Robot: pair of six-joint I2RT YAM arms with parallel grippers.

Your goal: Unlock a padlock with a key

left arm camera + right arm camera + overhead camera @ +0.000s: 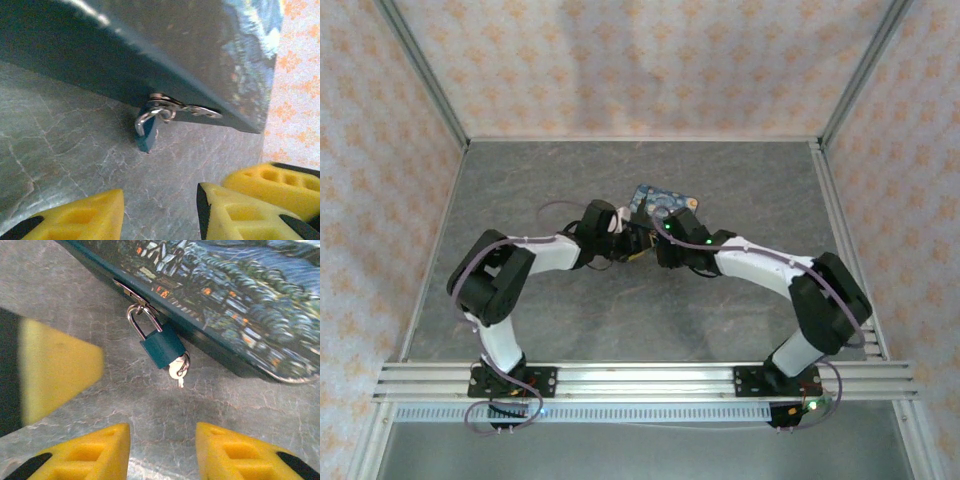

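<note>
My left gripper crowds the padlock's shackle at the hasp (141, 312), so it should back off and let my right gripper take the padlock's teal body (163, 346).
The padlock (162, 347), a small teal body with a silver shackle, hangs from the hasp (131, 294) of the dark-blue box (235, 295) and rests on the table. The pale key (176, 371), on a small ring, sits at the padlock's lower end. My right gripper (162, 452) is open just short of the key, touching nothing. In the left wrist view the padlock (147, 134) is edge-on under the hasp (187, 108), and my left gripper (160, 215) is open in front of it, empty. From above, both grippers (642, 243) meet at the box (665, 200).
The grey marbled table (620, 320) is bounded by patterned walls and a metal rail at the near edge. A yellow finger of the other gripper (55, 370) stands close on the left in the right wrist view; likewise one (285, 187) stands at the right in the left wrist view.
</note>
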